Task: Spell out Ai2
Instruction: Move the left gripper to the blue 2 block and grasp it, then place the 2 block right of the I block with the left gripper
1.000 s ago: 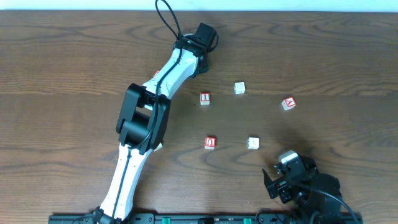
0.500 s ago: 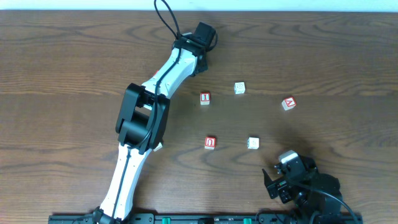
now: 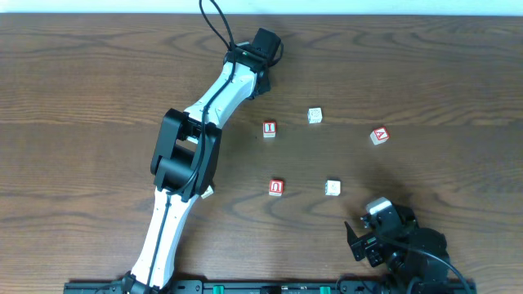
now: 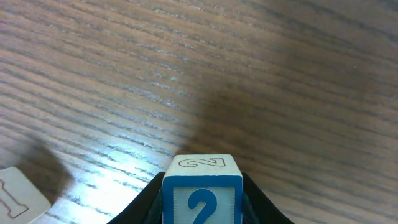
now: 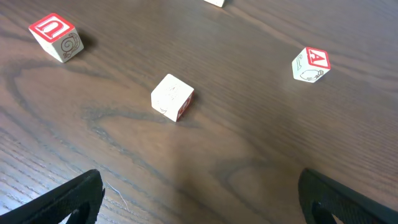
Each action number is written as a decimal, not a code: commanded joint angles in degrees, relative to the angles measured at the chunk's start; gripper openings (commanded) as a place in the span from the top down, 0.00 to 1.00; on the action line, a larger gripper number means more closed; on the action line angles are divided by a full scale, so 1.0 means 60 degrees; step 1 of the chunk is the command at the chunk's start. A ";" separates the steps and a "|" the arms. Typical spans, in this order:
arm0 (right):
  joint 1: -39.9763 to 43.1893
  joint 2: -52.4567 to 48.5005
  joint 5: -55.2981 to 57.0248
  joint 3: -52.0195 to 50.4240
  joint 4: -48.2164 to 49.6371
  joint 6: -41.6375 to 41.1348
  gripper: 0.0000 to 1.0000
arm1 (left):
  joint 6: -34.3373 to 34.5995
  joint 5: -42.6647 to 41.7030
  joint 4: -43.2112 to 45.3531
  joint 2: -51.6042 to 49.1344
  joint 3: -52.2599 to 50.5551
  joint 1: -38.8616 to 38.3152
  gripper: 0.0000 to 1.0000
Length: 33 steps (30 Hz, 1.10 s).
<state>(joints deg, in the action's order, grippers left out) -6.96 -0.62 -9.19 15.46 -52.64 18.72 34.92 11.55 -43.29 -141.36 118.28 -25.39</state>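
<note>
The "2" cube (image 4: 203, 186) is in my left gripper beyond the "I" cube, so next I move it back and put it down next to the "I", toward the pale cube.
My left gripper (image 3: 263, 80) is at the far middle of the table, shut on the blue-framed "2" cube (image 4: 202, 190), which fills the space between its fingers (image 4: 202, 208). The arm hides that cube in the overhead view. The red "I" cube (image 3: 270, 128) lies just in front of it, and another cube shows at the lower left of the left wrist view (image 4: 18, 193). The red "A" cube (image 3: 377, 135) lies apart at the right, also in the right wrist view (image 5: 310, 64). My right gripper (image 3: 364, 241) is open and empty near the front edge (image 5: 202, 199).
A red-framed "U" cube (image 3: 277, 187) (image 5: 56, 37) lies at the middle front. A pale cube (image 3: 333, 188) (image 5: 172, 97) lies right of it. Another pale cube (image 3: 315, 115) lies right of the "I". The left arm (image 3: 184, 155) stretches across the left middle.
The left arm has shifted very slightly to the left with the "2" cube in it. The cubes and the right arm have not moved.
</note>
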 commanded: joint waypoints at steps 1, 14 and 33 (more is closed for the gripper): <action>0.0076 0.0051 -0.0076 -0.0098 -0.0055 0.0102 0.01 | -0.0164 0.0084 -0.0295 0.0029 0.0474 -0.0098 0.77; 0.0076 0.0051 -0.0080 -0.0098 -0.0055 0.0102 0.01 | -0.0878 -0.0506 -0.3949 0.0925 0.2561 -0.1479 0.94; 0.0076 0.0051 -0.0076 -0.0098 -0.0055 0.0102 0.01 | -0.1596 -0.0856 0.0535 0.3971 -0.3898 -0.2586 0.94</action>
<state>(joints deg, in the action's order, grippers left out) -6.96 -0.62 -9.19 15.46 -52.64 18.72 25.87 7.14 -41.65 -115.48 95.00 -41.08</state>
